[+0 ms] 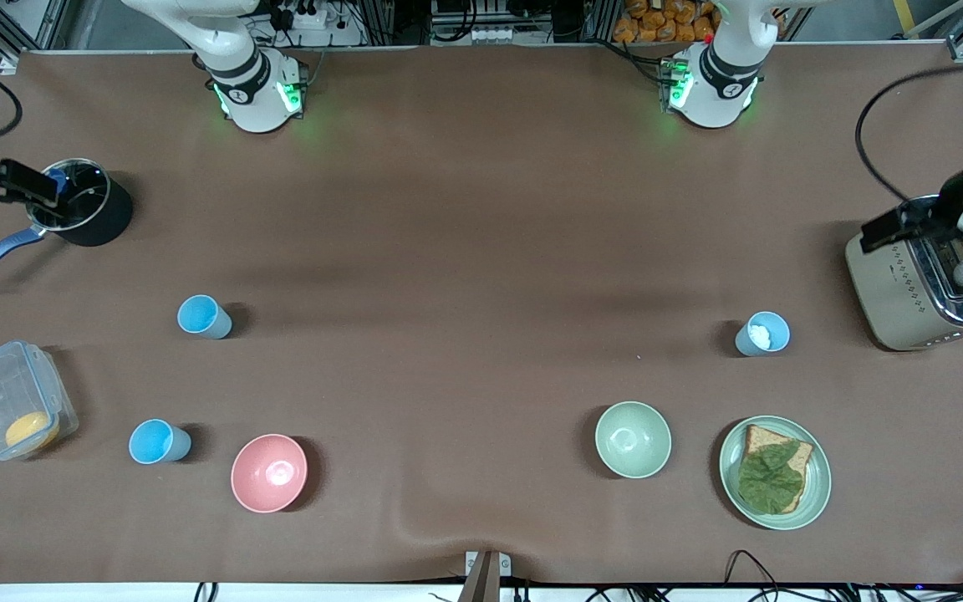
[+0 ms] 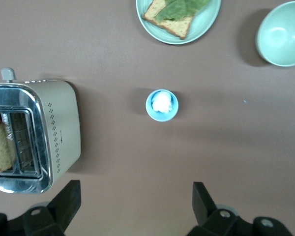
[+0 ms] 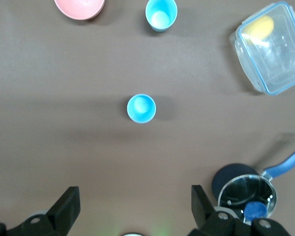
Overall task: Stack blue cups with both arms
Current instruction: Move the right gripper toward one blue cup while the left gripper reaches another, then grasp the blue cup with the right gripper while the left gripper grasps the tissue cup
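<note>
My gripper is about to lift and carry the grey-blue cup [image 1: 749, 344]. The cup will keep the white thing [image 1: 760, 337] inside, because that thing sits low inside the cup's rim.
Three blue cups stand upright on the brown table. A pale blue cup [image 1: 204, 317] [image 3: 141, 108] and a brighter sky-blue cup [image 1: 160, 441] [image 3: 161, 14] stand toward the right arm's end, the brighter one nearer the front camera. A grey-blue cup [image 1: 762, 334] [image 2: 162, 104] with something white inside stands toward the left arm's end. My right gripper [image 1: 9, 186] [image 3: 135, 209] is open and empty, up beside the black pot. My left gripper [image 1: 899, 226] [image 2: 136, 209] is open and empty, up over the toaster.
A black pot [image 1: 84, 213] with a blue handle, a clear lidded box [image 1: 5, 401] and a pink bowl [image 1: 269, 472] are at the right arm's end. A toaster [image 1: 916, 284], a pale green bowl [image 1: 633, 440] and a plate [image 1: 816, 493] with bread and lettuce are at the left arm's end.
</note>
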Robot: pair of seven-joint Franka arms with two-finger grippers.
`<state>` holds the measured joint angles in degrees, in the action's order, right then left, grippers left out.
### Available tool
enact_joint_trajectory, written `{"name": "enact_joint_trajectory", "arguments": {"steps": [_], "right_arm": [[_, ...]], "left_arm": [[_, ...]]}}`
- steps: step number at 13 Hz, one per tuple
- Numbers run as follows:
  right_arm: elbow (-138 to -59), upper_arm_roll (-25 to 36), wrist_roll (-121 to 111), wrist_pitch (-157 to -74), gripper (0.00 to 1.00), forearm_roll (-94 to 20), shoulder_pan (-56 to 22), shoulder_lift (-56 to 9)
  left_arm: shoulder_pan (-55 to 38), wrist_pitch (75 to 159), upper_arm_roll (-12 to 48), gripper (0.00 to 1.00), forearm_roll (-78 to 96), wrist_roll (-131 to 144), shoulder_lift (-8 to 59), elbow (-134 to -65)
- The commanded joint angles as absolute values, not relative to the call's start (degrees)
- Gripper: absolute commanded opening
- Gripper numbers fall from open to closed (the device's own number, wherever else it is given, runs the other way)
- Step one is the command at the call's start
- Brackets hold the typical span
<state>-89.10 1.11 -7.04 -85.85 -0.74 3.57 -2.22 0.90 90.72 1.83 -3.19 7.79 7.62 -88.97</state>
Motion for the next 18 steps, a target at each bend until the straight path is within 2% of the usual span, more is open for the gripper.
{"name": "enact_joint_trajectory", "arguments": {"steps": [1, 6, 8, 11, 13, 16, 17, 18], "right_arm": [[-87.54, 1.05, -6.68, -87.28, 1.0, -0.62, 2.99, -7.63], [-87.89, 1.05, -6.68, -86.58, 1.0, -0.44, 0.18, -11.51], [-87.63, 1.05, -6.85, -84.74, 1.0, -0.09, 0.44, -15.62], [-87.28, 1.23, -6.94, -85.42, 1.0, -0.53, 1.49, -18.54], [-85.7, 1.32, -7.29, -85.96, 1.0, -0.09, 2.98, -20.47], [-86.83, 1.32, -7.56, -88.4, 1.0, -0.44, 5.35, -22.58], [-88.4, 1.32, -7.65, -90.77, 1.0, -0.53, 5.8, -22.59], [-90.42, 1.32, -7.73, -93.14, 1.0, -0.35, 5.63, -22.5]], "left_arm": [[2.02, 97.0, 1.67, 1.0, -3.87, 6.24, 11.59, -92.7], [3.87, 119.58, 1.85, 1.0, -3.16, 6.77, 15.81, -109.49], [3.78, 124.52, 1.85, 1.0, -3.16, 6.86, 17.83, -111.97], [3.87, 125.85, 1.93, 1.0, -3.08, 6.86, 20.56, -112.15], [4.04, 127.43, 1.93, 0.96, -3.08, 6.86, 22.14, -112.15], [4.39, 128.84, 1.93, 0.84, -0.98, 6.86, 24.25, -112.24], [4.31, 129.02, 1.93, 0.77, -0.88, 6.86, 24.69, -112.24], [4.31, 129.63, 1.93, 0.66, -0.79, 6.86, 25.39, -112.24]]}}
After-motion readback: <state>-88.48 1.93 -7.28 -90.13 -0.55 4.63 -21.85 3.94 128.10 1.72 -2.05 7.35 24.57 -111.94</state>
